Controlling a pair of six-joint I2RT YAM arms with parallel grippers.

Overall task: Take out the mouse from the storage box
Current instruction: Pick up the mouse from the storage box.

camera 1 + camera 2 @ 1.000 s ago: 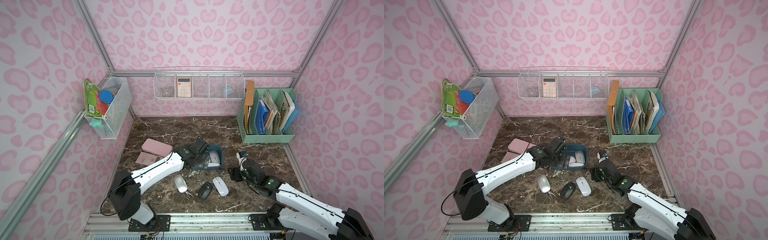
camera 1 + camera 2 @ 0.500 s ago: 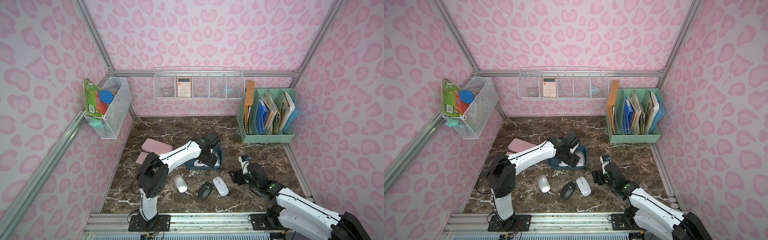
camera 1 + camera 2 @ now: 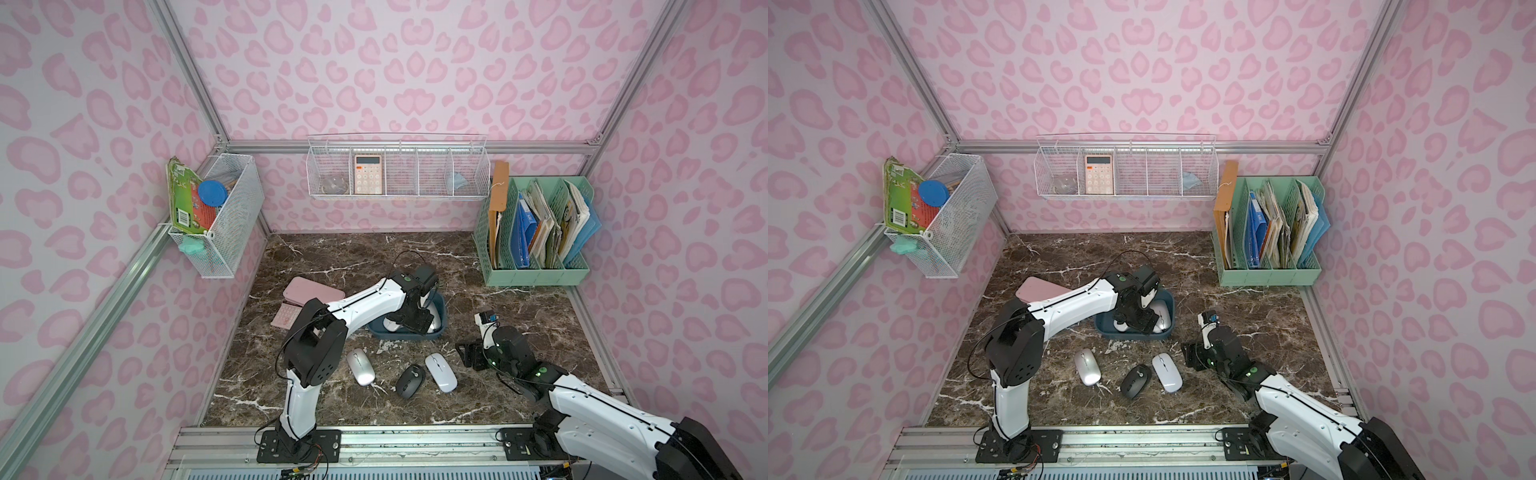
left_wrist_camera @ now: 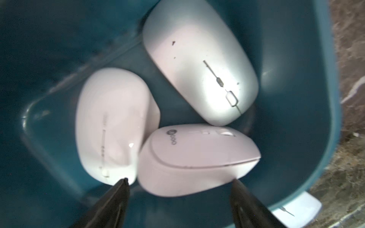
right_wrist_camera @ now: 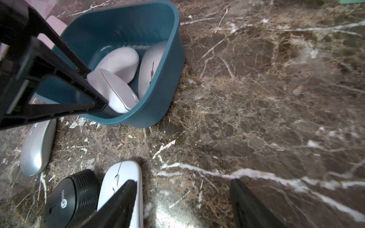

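The logo mouse (image 4: 199,159) lies lengthwise across the opening of my left gripper. I should move back, turn my left gripper and pinch the mouse across its ribbed rear end (image 5: 97,80).
The dark blue storage box (image 3: 400,336) (image 3: 1133,337) stands mid-table and holds three mice: a silver mouse (image 4: 197,69), a plain white mouse (image 4: 112,122) and a tilted white mouse with a logo (image 4: 193,156) (image 5: 116,92). My left gripper (image 4: 180,180) (image 3: 415,322) (image 3: 1138,322) reaches down into the box, open, its fingertips on either side of the logo mouse's near end, with a small gap on one side. My right gripper (image 5: 182,183) (image 3: 467,353) (image 3: 1190,357) hovers open over bare marble to the right of the box, holding nothing.
In front of the box lie a silver mouse (image 3: 360,366), a black mouse (image 3: 409,380) and a white mouse (image 3: 440,372). A flat pink case (image 3: 313,293) sits left of the box. A green file rack (image 3: 536,257) stands back right, and wire baskets (image 3: 397,174) hang on the walls.
My left gripper has swung from the box's left side to down inside it over the mice, and its jaws have narrowed. The right arm has barely shifted.
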